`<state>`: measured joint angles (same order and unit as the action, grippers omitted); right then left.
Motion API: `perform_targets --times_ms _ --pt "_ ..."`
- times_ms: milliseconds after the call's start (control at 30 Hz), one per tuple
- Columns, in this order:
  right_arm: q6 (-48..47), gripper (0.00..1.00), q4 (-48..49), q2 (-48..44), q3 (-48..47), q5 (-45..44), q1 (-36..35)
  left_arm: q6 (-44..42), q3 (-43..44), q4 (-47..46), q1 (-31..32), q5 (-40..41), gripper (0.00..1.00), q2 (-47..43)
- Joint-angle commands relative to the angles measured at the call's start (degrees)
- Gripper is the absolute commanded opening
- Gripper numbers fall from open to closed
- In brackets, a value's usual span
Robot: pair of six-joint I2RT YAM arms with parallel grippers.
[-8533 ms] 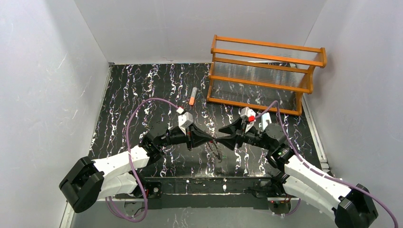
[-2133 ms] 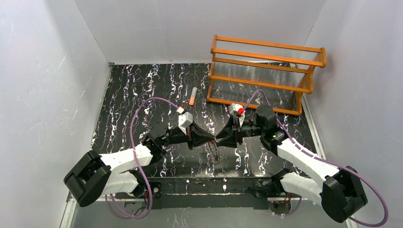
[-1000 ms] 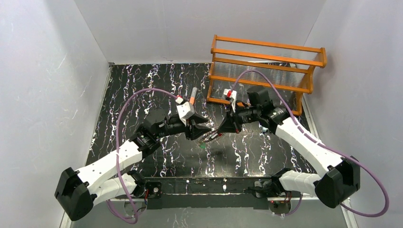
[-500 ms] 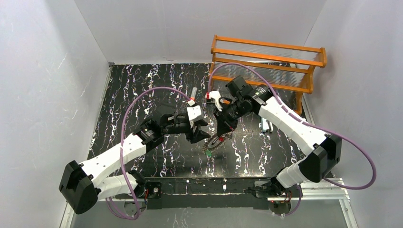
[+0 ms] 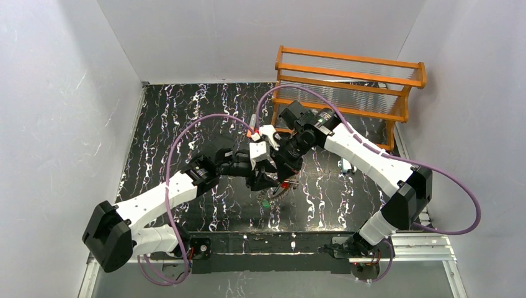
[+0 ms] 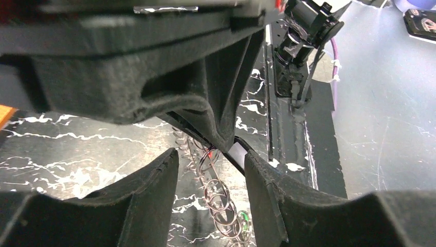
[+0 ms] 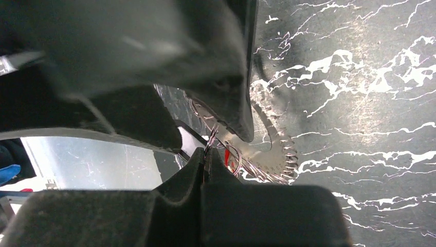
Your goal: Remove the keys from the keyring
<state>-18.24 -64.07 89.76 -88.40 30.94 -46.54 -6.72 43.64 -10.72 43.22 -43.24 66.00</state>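
The keyring hangs by a wire loop (image 7: 212, 136) from my right gripper alone, so next my left gripper closes beside the red key (image 6: 207, 157) before my right gripper opens.
My right gripper (image 7: 206, 154) is shut on a thin wire loop of the keyring (image 7: 275, 149), a flat toothed metal disc with linked wire rings hanging from it. A red key (image 7: 226, 155) shows just beside the right fingertips. My left gripper (image 6: 211, 154) stands open around the hanging chain of rings (image 6: 222, 198), touching nothing; a green key (image 6: 244, 222) dangles at the chain's lower end. From above, both grippers meet over the table's middle, the left gripper (image 5: 263, 176) beside the right gripper (image 5: 284, 176), with the green key (image 5: 265, 202) below them.
An orange wooden rack (image 5: 347, 93) stands at the back right. An orange-and-grey tube (image 5: 252, 126) lies just behind the wrists. A pale clip (image 5: 343, 165) lies under the right forearm. The arm mounts and metal rail (image 5: 291, 245) run along the near edge.
My right arm has swung left and over, carrying the ring bunch against the left gripper. The left gripper has shifted right and its jaws now straddle the hanging rings.
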Motion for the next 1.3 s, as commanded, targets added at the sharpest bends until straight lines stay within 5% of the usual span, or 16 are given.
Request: perform_targets --times_ms 0,467,600,767,933,1267 --pt "-0.95 0.01 -1.39 0.07 -3.79 0.74 -0.92 0.23 -0.4 -0.23 -0.29 -4.3 0.47 1.49" --pt "-3.83 0.01 2.43 -2.9 0.99 4.04 -1.62 3.78 -0.52 -2.88 -0.26 -8.7 0.0 3.32" --pt "-3.42 0.01 8.49 -6.68 4.77 3.94 -1.62 8.03 -0.57 -4.53 -0.25 -9.03 0.0 4.93" --pt "0.34 0.32 19.05 -14.75 13.02 1.68 -1.05 13.82 -3.49 -11.44 -0.25 -5.88 0.0 2.89" --pt "6.82 0.5 35.81 -27.76 27.58 -4.25 -0.74 16.83 -8.12 -18.54 -0.27 -0.1 0.0 -2.31" --pt "20.15 0.49 74.68 -44.69 54.48 -13.04 -0.82 27.62 -18.07 -38.25 -0.13 7.69 0.0 -5.55"
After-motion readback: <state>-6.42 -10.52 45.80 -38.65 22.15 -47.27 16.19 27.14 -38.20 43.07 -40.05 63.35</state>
